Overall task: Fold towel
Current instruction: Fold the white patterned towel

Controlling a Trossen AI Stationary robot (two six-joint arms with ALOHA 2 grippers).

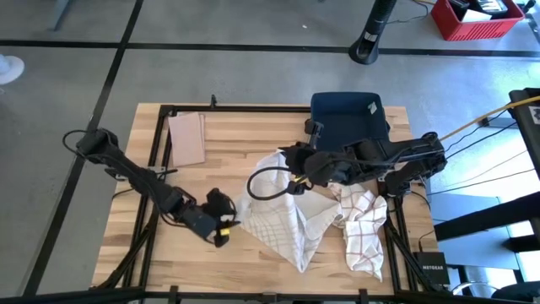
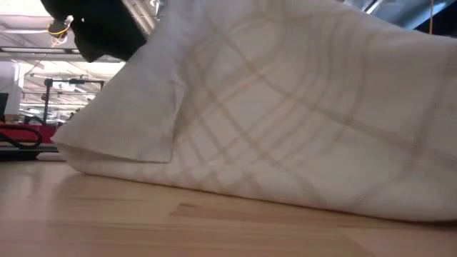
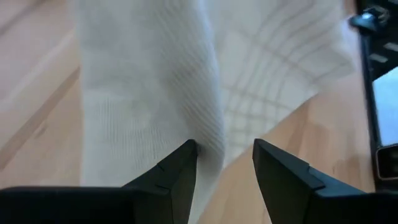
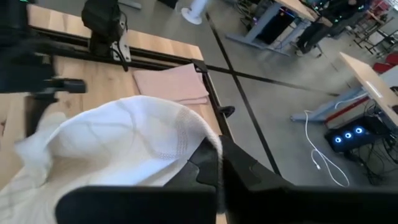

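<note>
Next, my left gripper backs off and pinches the towel's loose end before it stretches the towel out, because a fold of the towel lies at its fingers.
A white towel with a beige grid lies bunched at the table's middle, and one end is raised. It fills the low view. My right gripper reaches in from the right and is shut on the towel's raised end. My left gripper is raised well above the table at the towel's left edge and is open. A ridge of the towel runs down between its fingers. Whether the ridge touches them, I cannot tell. My right gripper pinches the towel's raised edge between its two fingers. The cloth arches up out of the fingers and falls away slack. The towel's lower part rests on the table. One layer or several, I cannot tell.
A second white towel with a red grid lies crumpled to the right, touching the first. A folded pinkish cloth sits at the far left of the table. A dark blue object stands at the far edge. Bare wood shows near left.
</note>
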